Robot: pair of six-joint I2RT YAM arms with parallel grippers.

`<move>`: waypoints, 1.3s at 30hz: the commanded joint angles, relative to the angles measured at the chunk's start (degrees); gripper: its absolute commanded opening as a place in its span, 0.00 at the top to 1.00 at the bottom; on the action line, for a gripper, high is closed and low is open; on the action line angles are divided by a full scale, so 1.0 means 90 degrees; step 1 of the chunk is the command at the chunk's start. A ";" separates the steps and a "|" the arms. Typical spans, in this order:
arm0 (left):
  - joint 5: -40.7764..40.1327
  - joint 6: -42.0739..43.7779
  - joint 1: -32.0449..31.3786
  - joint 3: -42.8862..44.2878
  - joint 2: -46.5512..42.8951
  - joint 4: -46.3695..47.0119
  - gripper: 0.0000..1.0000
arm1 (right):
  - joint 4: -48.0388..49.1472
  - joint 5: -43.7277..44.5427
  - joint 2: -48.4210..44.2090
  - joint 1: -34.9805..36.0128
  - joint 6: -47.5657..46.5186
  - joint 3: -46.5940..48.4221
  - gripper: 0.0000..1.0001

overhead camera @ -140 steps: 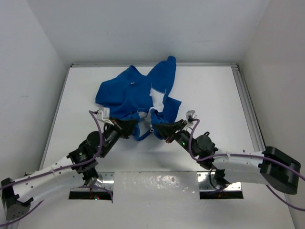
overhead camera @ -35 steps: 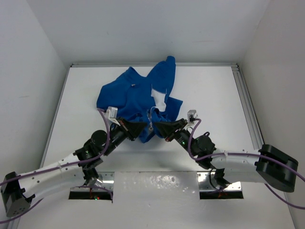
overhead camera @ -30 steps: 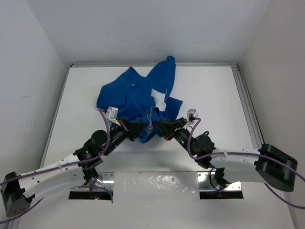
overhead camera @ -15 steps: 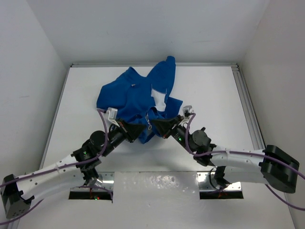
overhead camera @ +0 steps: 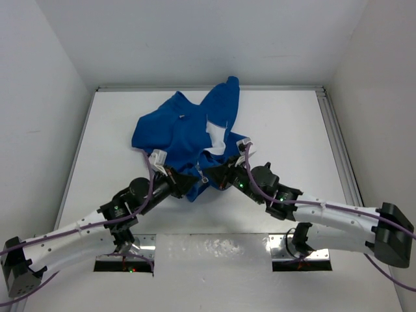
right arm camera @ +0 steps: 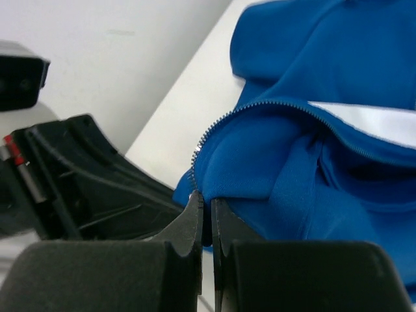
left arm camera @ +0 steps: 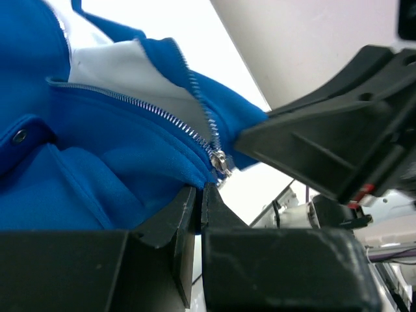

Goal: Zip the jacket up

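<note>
Both rows of zipper teeth join at the silvery slider point(left arm camera: 220, 160), so my right gripper should now lower its front edge point(right arm camera: 220, 177) until it lies flat, then let go.
The blue jacket point(overhead camera: 175, 130) lies crumpled on the white table point(overhead camera: 292, 123), its front open and white lining point(overhead camera: 215, 134) showing. My left gripper point(overhead camera: 192, 184) is shut on the jacket's lower front edge point(left arm camera: 97, 175), just under the silvery zipper slider point(left arm camera: 221, 162). My right gripper point(overhead camera: 216, 179) is shut on the other front edge point(right arm camera: 312, 182), at the bottom end of its row of zipper teeth point(right arm camera: 221, 127). The two grippers almost meet, with the slider point(overhead camera: 204, 175) between them. The right gripper's black fingers point(left arm camera: 325, 149) fill the right of the left wrist view.
One sleeve point(overhead camera: 227, 88) reaches the table's back edge. A metal rail point(overhead camera: 335, 143) runs along the right side. White walls close in the table on three sides. The left gripper's body point(right arm camera: 78, 175) sits close in the right wrist view.
Over the last second the right arm swung left and forward and the left gripper edged right, so the two held front edges came together at the slider.
</note>
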 commanded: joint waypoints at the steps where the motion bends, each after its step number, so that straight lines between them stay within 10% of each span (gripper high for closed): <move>1: 0.0210 -0.0046 -0.0029 0.0093 0.0010 -0.0449 1.00 | -0.0838 -0.0226 -0.0461 0.0000 0.0300 0.0589 1.00; 11: 0.0921 -0.0134 -0.0029 -0.0249 0.0099 -0.0127 1.00 | -0.2519 0.0133 0.0250 0.0000 0.0652 0.1400 1.00; 39: 0.2016 0.0042 -0.0029 -0.0416 0.0303 -0.0576 1.00 | -0.2920 0.0946 0.1150 -0.0107 0.0662 0.1381 1.00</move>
